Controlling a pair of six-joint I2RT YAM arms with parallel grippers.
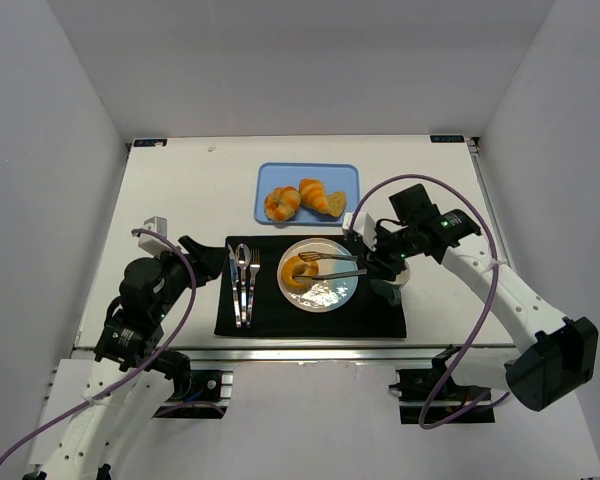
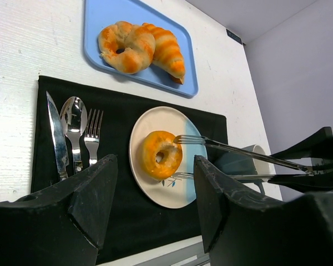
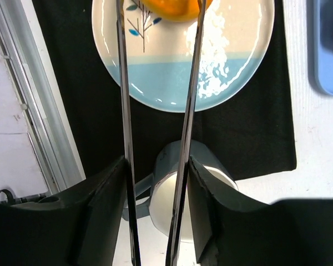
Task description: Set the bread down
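My right gripper is holding the tongs with their ends spread and the ring-shaped bun (image 1: 297,271) resting on the plate between them. It should carry on to the striped croissant (image 1: 314,195) and close the tongs there.
A ring-shaped bun (image 1: 300,270) (image 2: 161,154) (image 3: 175,8) lies on the left half of the white-and-blue plate (image 1: 330,300) (image 2: 172,194) (image 3: 155,77). My right gripper (image 1: 372,262) (image 3: 155,188) is shut on metal tongs (image 1: 335,257) (image 2: 238,149) (image 3: 125,111). The tong tips stand on either side of the bun, spread a little wider than it. A striped croissant (image 1: 320,196) (image 2: 166,50) and a knotted roll (image 1: 281,203) (image 2: 125,47) rest on the blue tray (image 1: 280,172) (image 2: 100,22). Left of the mat, my left gripper (image 1: 195,250) (image 2: 155,205) is open and holds nothing.
A black mat (image 1: 270,315) carries the plate and a knife (image 2: 56,138), spoon (image 2: 73,119) and fork (image 2: 91,136) on its left. A blue-grey mug (image 1: 390,285) (image 2: 261,160) (image 3: 177,205) stands under my right gripper at the mat's right edge. White walls enclose the table.
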